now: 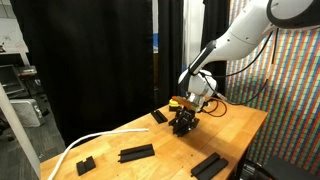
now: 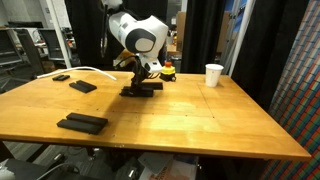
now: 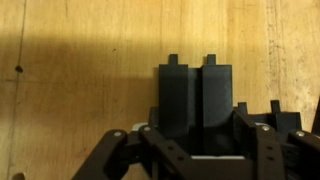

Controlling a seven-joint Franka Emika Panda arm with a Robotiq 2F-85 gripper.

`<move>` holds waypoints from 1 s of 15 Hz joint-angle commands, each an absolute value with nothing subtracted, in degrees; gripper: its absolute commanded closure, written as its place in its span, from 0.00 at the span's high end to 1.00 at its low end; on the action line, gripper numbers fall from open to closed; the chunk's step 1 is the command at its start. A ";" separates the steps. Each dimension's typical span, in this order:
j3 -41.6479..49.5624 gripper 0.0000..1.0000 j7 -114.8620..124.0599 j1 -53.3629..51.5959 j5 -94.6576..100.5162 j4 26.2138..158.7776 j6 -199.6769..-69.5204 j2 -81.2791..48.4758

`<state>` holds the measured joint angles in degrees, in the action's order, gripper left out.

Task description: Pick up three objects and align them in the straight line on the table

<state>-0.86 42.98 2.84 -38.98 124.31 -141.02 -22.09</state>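
Note:
The grooved black bar (image 3: 195, 98) is square in my gripper's fingers and there is open wood in front of the slim black bar, so my gripper should go on to that wood and let go.
My gripper (image 1: 183, 123) is low over the table (image 1: 240, 125), near its far side. In the wrist view its fingers (image 3: 196, 135) sit against both long sides of a black bar (image 3: 195, 95) with a groove down its middle. That bar also shows under the gripper in an exterior view (image 2: 143, 89). A short black bar (image 1: 160, 117) lies just beside the gripper. Another slim black bar (image 1: 136, 153) lies nearer the front and also shows in an exterior view (image 2: 83, 87).
A wider black block (image 1: 208, 165) (image 2: 82, 123) and a small stubby block (image 1: 84, 164) (image 2: 62, 77) lie on the table. A white hose (image 1: 90, 140) runs along one edge. A white cup (image 2: 213, 75) and a red and yellow object (image 2: 168, 72) stand at the far edge.

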 commanded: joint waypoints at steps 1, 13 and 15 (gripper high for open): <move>-2.06 0.46 43.57 0.49 -42.74 127.27 -140.98 -22.48; -1.32 0.46 48.73 -2.10 -43.88 135.33 -138.39 -17.39; -1.22 0.46 49.20 -2.05 -43.80 135.68 -137.86 -17.18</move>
<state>-1.14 48.43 -1.30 -42.70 132.18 -139.24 -17.61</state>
